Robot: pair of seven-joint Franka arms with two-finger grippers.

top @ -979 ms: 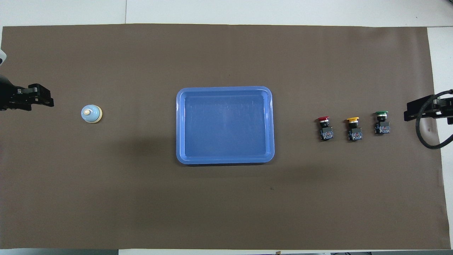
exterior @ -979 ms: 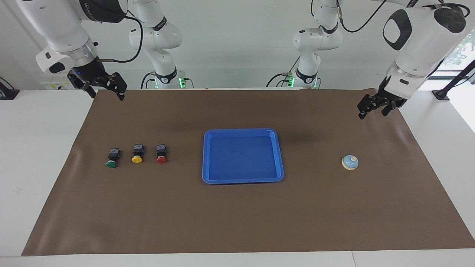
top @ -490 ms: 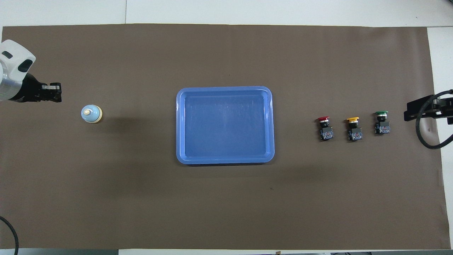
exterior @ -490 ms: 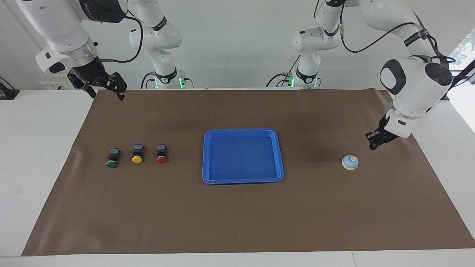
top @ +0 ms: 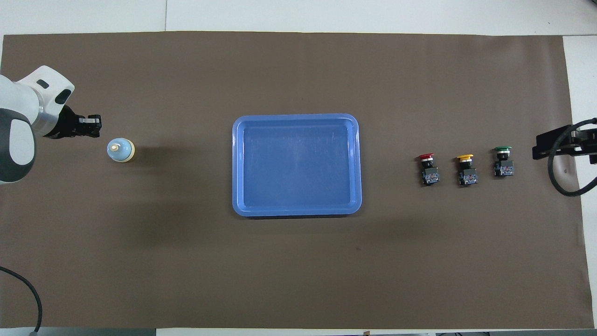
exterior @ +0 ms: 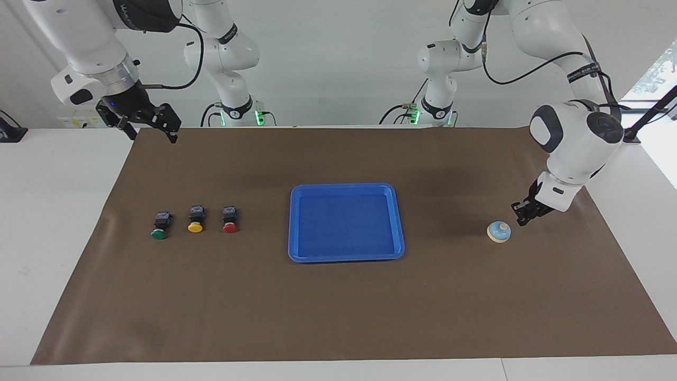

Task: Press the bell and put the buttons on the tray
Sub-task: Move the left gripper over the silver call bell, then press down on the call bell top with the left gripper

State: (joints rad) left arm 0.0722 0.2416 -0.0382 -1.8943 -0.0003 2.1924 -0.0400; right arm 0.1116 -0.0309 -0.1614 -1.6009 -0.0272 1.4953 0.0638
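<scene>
The bell's knob lies beyond my shut left gripper, hanging over the mat (top: 103, 140) beside the bell, so I should move the gripper over the knob (top: 114, 148) before pressing down.
The light-blue bell (exterior: 499, 232) (top: 121, 150) stands on the brown mat toward the left arm's end. My left gripper (exterior: 520, 218) (top: 96, 127) is shut and empty, low over the mat just beside the bell and apart from it. The blue tray (exterior: 344, 187) (top: 296, 165) lies mid-table with nothing in it. Toward the right arm's end lie the red button (exterior: 230, 219) (top: 426, 164), yellow button (exterior: 195, 219) (top: 466, 164) and green button (exterior: 159, 226) (top: 503, 157) in a row. My right gripper (exterior: 153, 127) (top: 543, 144) waits open, raised over the mat's edge there.
A brown mat (exterior: 338, 317) covers most of the white table. A black cable (top: 562, 179) loops from the right arm over the mat's edge near the green button.
My left gripper has shut, come down and swung in toward the bell. The right arm, the buttons, the tray and the bell have not moved.
</scene>
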